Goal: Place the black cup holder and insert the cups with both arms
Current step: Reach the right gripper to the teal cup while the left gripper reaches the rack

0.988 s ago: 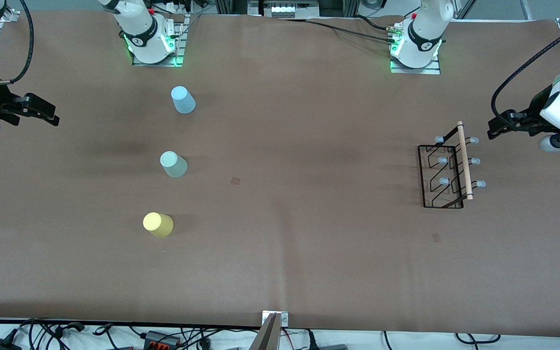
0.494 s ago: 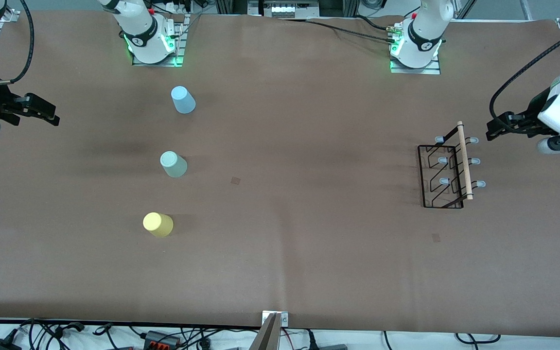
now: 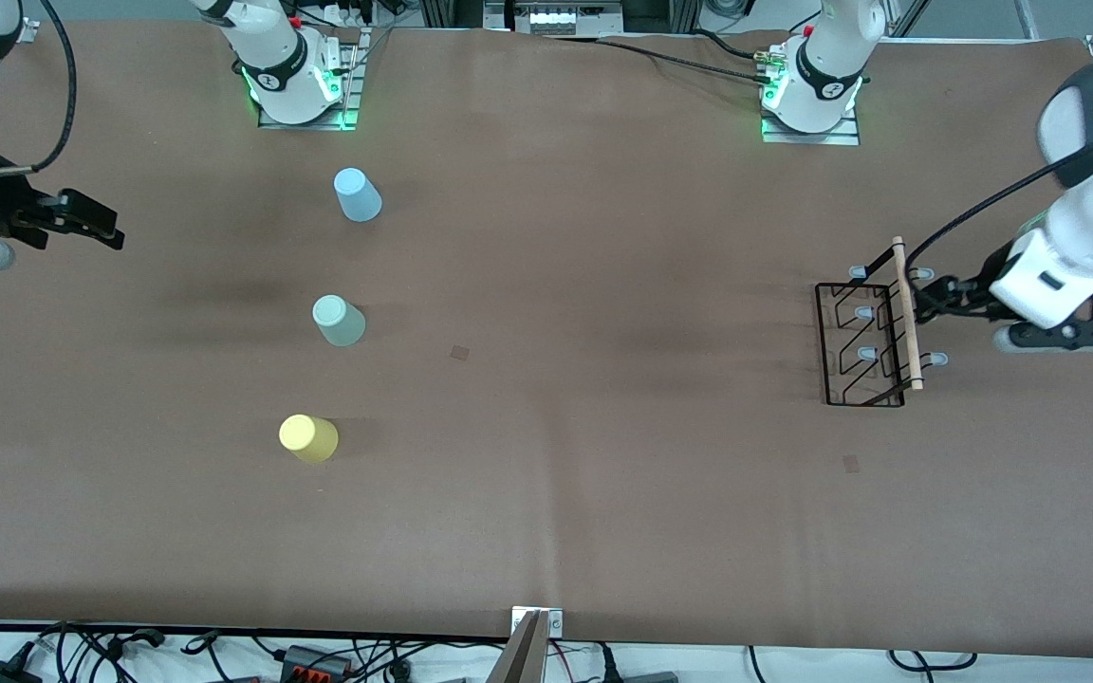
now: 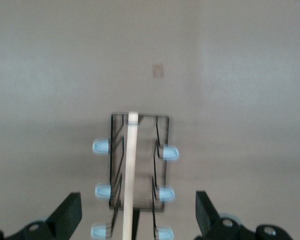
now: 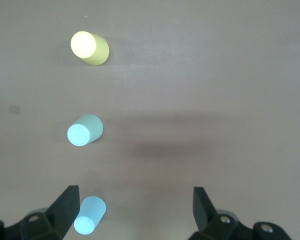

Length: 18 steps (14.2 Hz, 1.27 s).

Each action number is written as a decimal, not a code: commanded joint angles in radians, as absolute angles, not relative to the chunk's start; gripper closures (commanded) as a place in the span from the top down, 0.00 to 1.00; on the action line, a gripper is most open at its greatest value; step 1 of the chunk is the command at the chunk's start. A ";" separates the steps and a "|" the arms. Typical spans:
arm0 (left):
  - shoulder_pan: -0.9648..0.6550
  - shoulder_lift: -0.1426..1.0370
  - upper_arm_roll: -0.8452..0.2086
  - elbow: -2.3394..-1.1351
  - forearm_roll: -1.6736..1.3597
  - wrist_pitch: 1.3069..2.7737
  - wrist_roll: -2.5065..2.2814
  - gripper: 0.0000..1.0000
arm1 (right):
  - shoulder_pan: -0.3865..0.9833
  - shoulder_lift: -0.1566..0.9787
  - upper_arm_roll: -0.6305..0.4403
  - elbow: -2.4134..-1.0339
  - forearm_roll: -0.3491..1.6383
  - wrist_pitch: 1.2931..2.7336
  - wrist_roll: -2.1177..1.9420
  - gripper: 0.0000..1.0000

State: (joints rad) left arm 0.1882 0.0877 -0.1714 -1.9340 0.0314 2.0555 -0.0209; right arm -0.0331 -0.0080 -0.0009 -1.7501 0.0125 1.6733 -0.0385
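A black loop point(image 4: 133, 123) goes around the wooden rod, so when I lift the rod, the whole black cup holder point(image 3: 862, 345) will come with it, pegs and all.
The black cup holder point(image 3: 827, 343) stands toward the left arm's end of the table, its pale wooden rod point(image 3: 907, 313) on top. My left gripper point(image 3: 935, 296) is open over the holder's pegs, just beside the rod. In the left wrist view the rod point(image 4: 131, 165) runs between the spread fingers of the left gripper point(image 4: 138, 200). Three cups stand upside down toward the right arm's end: light blue point(image 3: 357, 194), mint-green point(image 3: 339, 320) and yellow point(image 3: 308, 437). My right gripper point(image 3: 102, 228) hovers open and empty, apart from them; its wrist view shows the gripper point(image 5: 135, 192), the yellow cup point(image 5: 90, 48), the mint one point(image 5: 85, 129) and the blue one point(image 5: 89, 215).
Both arm bases point(image 3: 295, 90) point(image 3: 812, 95) stand along the table edge farthest from the camera. Two small dark marks point(image 3: 459, 352) point(image 3: 851, 463) lie on the brown table cover. A metal bracket point(image 3: 537, 621) and loose cables sit at the edge nearest the camera.
The left arm has come down, lowering its open gripper beside the holder's rod with only a small shift sideways. The right gripper shifted only slightly.
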 commanded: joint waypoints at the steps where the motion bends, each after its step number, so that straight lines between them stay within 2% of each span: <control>1: 0.221 0.052 -0.172 -2.100 0.041 2.216 0.060 1.00 | 0.020 0.061 0.003 -1.744 -0.001 1.674 -0.040 1.00; 5: 0.255 0.048 -0.173 -2.230 0.043 2.330 0.072 1.00 | 0.066 0.156 0.003 -1.740 0.015 1.730 -0.018 1.00; 9: 0.258 0.048 -0.173 -2.246 0.041 2.329 0.084 1.00 | 0.109 0.219 0.005 -1.778 0.018 1.805 0.024 1.00; 11: 0.258 0.049 -0.173 -2.250 0.041 2.329 0.084 0.88 | 0.155 0.224 0.005 -1.854 0.018 1.895 0.075 1.00; 13: 0.256 0.051 -0.175 -2.260 0.041 2.329 0.084 0.69 | 0.231 0.256 0.005 -1.897 0.018 1.966 0.127 1.00; 17: 0.252 0.054 -0.175 -2.264 0.040 2.313 0.077 0.48 | 0.258 0.343 0.005 -1.899 0.018 2.069 0.193 1.00; 18: 0.250 0.054 -0.175 -2.264 0.040 2.310 0.075 0.46 | 0.258 0.362 0.005 -1.899 0.020 2.086 0.221 1.00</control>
State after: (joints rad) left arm 0.2505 0.0814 -0.1716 -2.2417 0.0316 2.3172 0.0659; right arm 0.2647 0.3354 0.0115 -1.8954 0.0157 2.0474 0.1903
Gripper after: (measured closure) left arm 0.511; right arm 0.000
